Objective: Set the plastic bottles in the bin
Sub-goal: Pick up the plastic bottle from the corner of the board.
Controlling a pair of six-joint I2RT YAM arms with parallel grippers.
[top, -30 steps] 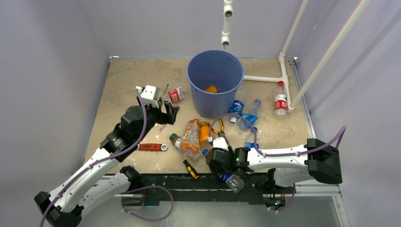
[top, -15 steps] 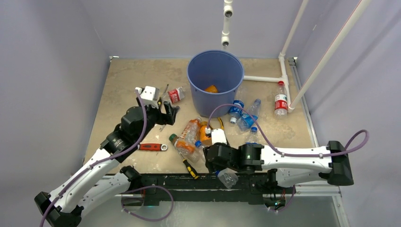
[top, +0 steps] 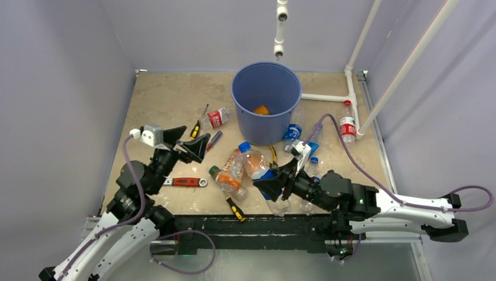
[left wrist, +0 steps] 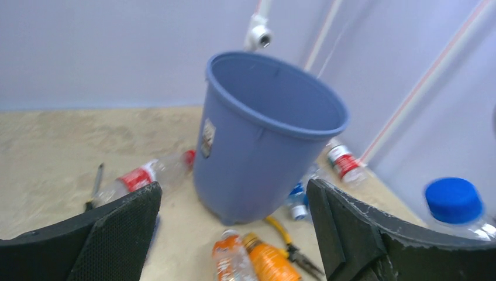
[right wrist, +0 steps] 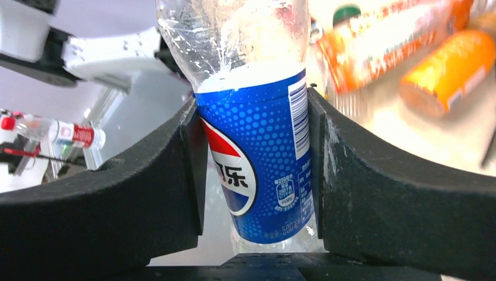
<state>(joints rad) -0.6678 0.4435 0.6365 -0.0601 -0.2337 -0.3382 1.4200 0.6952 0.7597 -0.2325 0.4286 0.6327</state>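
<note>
The robot's right gripper is holding the Pepsi bottle (top: 267,175) by its label, low in front of the bin, so next the left gripper grabs the blue cap (top: 244,147) and brings it over.
The blue bin (top: 266,102) stands upright at the back middle of the table, with something orange (top: 261,109) inside; it also shows in the left wrist view (left wrist: 269,146). My right gripper (top: 274,180) (right wrist: 252,117) is shut on a clear Pepsi bottle (top: 256,163) (right wrist: 257,170) with a blue label and blue cap (left wrist: 453,199), held in the air in front of the bin. My left gripper (top: 190,142) (left wrist: 234,234) is open and empty, left of the bin and facing it. Orange bottles (top: 234,171) lie between the grippers.
Red-label bottles lie left of the bin (top: 217,117) and at the far right (top: 347,126); blue-label bottles (top: 294,132) lie by the bin's right foot. A red wrench (top: 188,182), screwdriver (top: 234,205), yellow pliers (top: 273,153) and white pipes (top: 351,88) are on the table.
My right arm has lifted the Pepsi bottle from the table's front edge and swung it up toward the bin. My left arm has drawn back to the left, gripper still open.
</note>
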